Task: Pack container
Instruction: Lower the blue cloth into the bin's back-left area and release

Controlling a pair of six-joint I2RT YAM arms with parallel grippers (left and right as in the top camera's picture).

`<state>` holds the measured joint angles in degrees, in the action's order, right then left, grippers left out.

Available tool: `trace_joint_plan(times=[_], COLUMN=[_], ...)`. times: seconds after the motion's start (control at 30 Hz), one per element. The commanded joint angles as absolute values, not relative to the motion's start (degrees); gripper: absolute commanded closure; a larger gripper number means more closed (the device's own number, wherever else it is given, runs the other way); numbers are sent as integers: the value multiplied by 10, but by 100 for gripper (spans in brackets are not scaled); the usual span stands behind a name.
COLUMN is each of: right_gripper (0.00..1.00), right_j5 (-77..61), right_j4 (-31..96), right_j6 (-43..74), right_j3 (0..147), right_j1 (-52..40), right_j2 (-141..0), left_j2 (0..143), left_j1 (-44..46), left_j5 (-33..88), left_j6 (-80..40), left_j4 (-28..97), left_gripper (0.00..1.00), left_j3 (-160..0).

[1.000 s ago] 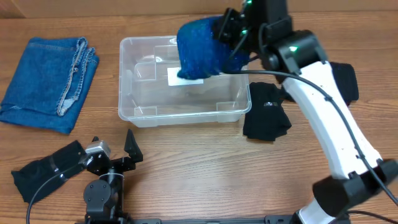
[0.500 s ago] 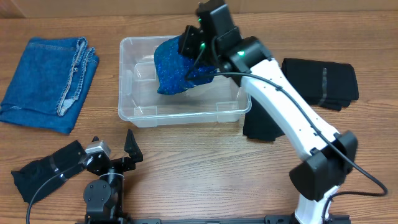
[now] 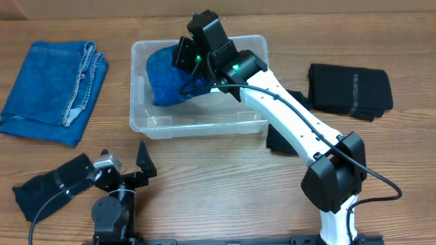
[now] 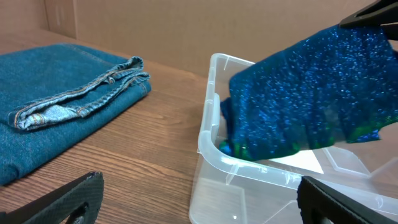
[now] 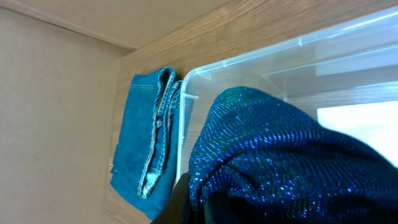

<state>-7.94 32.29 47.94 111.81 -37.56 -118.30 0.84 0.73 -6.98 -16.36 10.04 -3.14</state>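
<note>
My right gripper is lowering the sparkly blue cloth (image 3: 165, 78), which hangs within the container's sides. It should continue to go down until the cloth gets near the container's bottom (image 3: 191, 111), then let go.
The clear plastic container (image 3: 139, 116) stands at the back middle of the table; it also shows in the left wrist view (image 4: 211, 149) and the right wrist view (image 5: 186, 99). My right gripper (image 3: 185, 56) is shut on a sparkly blue cloth (image 3: 163, 78) and holds it over the container's left half, the cloth hanging down inside. The cloth shows in the left wrist view (image 4: 305, 99) and takes up the lower right part of the right wrist view (image 5: 280, 162). My left gripper (image 3: 139, 163) is open and empty at the table's front left, its fingers (image 4: 199, 199) wide apart, facing the container.
Folded blue jeans (image 3: 51, 82) lie at the far left. A black garment (image 3: 351, 88) lies at the right and another (image 3: 289, 133) lies by the container's right front corner. A black cloth (image 3: 30, 190) lies at the front left.
My right gripper has moved left across the container and lower, carrying the blue cloth from the right half to the left half. The left arm has not moved.
</note>
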Motion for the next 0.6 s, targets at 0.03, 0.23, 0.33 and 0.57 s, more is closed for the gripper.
trace_joint_plan(times=[0.03,0.23,0.33,0.57], right_gripper=[96,96,96,96], right_j5=[-77,-77,-77,-69], right_j4=[304,298,291,268], right_j6=[496,496,496,496], right_j3=[1131,1131,1131,1131], right_j1=[-376,-376,-378,-386], right_j2=[-1185,-1191,-1197,-1201], left_j2=[3,3,3,3], left_j1=[4,4,4,4], left_j5=[-79,-79,-79,-79], left_j6=[-157,-157,-157,-157], left_j4=[99,99,99,99], left_gripper=[0,0,0,0], left_j3=[-29,-29,-29,-29])
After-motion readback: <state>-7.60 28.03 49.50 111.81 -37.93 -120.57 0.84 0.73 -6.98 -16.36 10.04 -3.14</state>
